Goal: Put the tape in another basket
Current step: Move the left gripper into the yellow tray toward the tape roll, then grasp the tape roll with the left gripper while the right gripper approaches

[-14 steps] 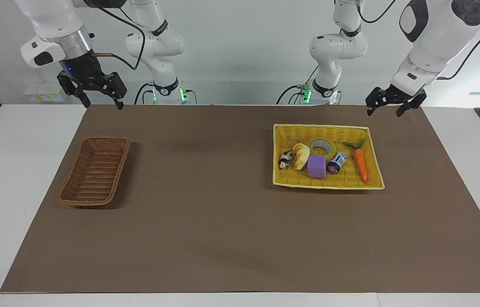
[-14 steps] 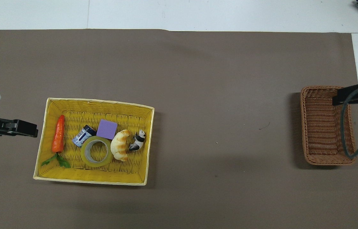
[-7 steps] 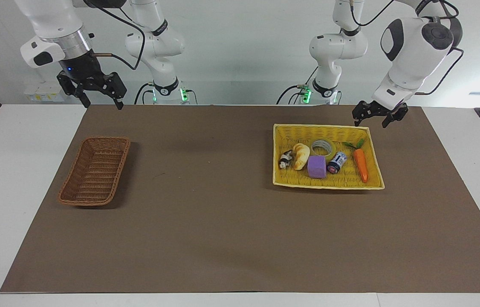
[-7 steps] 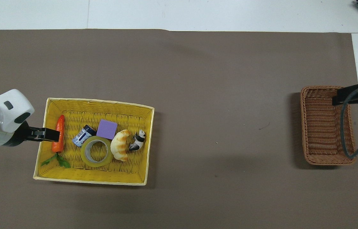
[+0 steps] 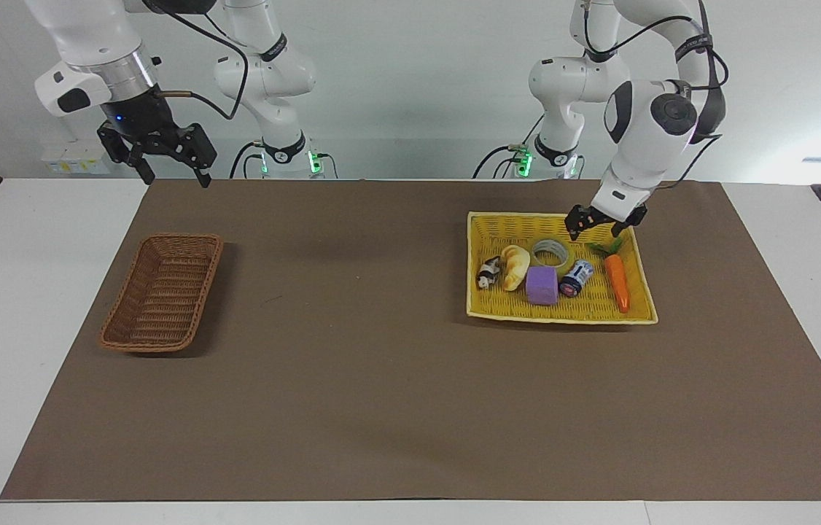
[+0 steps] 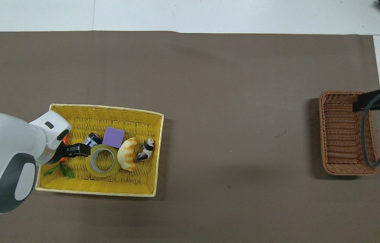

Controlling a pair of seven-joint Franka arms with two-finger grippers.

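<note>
The tape's rim (image 6: 89, 165) facing the carrot's leaves is free, so the robot's left gripper should keep bringing its open fingers toward the tape until they are on both sides of that rim (image 6: 94, 171).
The tape (image 5: 568, 259) is a yellow translucent roll lying flat in the yellow tray basket (image 5: 556, 318), among other items. It also shows in the overhead view (image 6: 90, 165). My left gripper (image 5: 595, 230) is open and hovers over the yellow basket's edge nearest the robots, between the tape and the carrot's leaves, not touching the tape. In the overhead view the left gripper (image 6: 79, 150) sits beside the roll. The small brown wicker basket (image 5: 162, 292) is empty at the right arm's end; it also shows in the overhead view (image 6: 347, 131). My right gripper (image 5: 176, 177) is open and waits raised, over that basket's edge in the overhead view (image 6: 375, 103).
In the yellow basket (image 6: 109, 189) lie a purple cube (image 5: 543, 284), a croissant (image 5: 515, 266), a panda figure (image 5: 487, 273), a small blue can (image 5: 577, 277) and a carrot (image 5: 618, 281). A brown mat (image 5: 381, 364) covers the table between the baskets.
My left arm has swung in from outside the yellow basket and lowered, so its gripper is now over the basket beside the tape. The right arm has not moved.
</note>
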